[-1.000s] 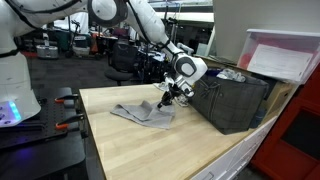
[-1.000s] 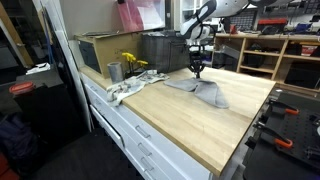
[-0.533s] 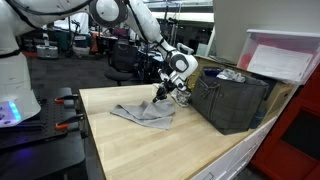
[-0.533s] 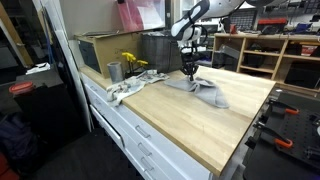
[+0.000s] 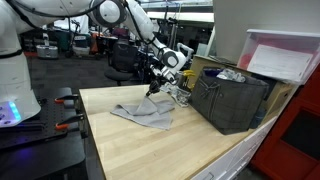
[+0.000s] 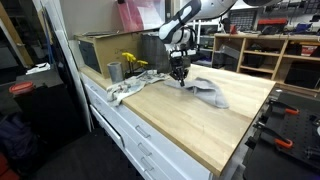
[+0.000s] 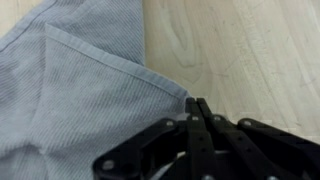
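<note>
The robot's gripper has the grey cloth point(image 7: 168, 91) by its corner with open wood ahead point(image 7: 245, 65), so the robot should go on pulling the corner to its left and up, and then let it go.
A grey cloth point(image 5: 143, 114) lies rumpled on the light wooden table point(image 5: 150, 150); it also shows in an exterior view point(image 6: 208, 93) and fills the left of the wrist view point(image 7: 70, 90). My gripper point(image 5: 154, 89) hangs over the cloth's far edge, next to the dark bin, and appears in an exterior view point(image 6: 178, 73) too. In the wrist view the fingers point(image 7: 197, 106) are pressed together at a corner of the cloth, which runs in between the tips and is lifted a little off the wood.
A dark mesh bin point(image 5: 236, 100) stands at the table's back, seen also in an exterior view point(image 6: 158, 50). A metal cup point(image 6: 114, 72), a yellow item point(image 6: 131, 62) and a pale rag point(image 6: 124, 91) sit near the edge.
My gripper has moved along the bin side of the table, carrying the cloth's corner with it. The cloth has been drawn over itself toward that side.
</note>
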### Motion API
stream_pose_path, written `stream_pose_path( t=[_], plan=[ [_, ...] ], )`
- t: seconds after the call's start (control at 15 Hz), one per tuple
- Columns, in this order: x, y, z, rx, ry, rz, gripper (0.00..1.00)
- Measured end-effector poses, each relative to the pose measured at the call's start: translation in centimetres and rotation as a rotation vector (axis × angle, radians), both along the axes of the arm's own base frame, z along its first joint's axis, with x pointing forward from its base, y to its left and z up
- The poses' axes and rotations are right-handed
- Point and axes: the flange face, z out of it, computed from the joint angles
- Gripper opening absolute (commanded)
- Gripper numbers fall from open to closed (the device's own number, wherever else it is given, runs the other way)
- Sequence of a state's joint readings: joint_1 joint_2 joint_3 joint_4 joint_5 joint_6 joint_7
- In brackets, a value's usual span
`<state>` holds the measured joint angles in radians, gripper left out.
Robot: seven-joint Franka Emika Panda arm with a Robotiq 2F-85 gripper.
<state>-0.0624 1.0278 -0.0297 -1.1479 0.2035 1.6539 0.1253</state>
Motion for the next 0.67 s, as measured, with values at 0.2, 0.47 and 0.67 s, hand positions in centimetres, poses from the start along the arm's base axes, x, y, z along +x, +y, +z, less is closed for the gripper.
stream_pose_path(
  t=[0.2, 0.47, 0.67],
  plan=[
    [0.1, 3.1, 0.1, 0.026, -0.002, 0.037, 0.01],
    [0.1, 6.9, 0.6, 0.082, 0.011, 0.072, 0.01],
    [-0.4, 10.2, 1.8, 0.164, 0.057, 0.100, 0.01]
  ],
)
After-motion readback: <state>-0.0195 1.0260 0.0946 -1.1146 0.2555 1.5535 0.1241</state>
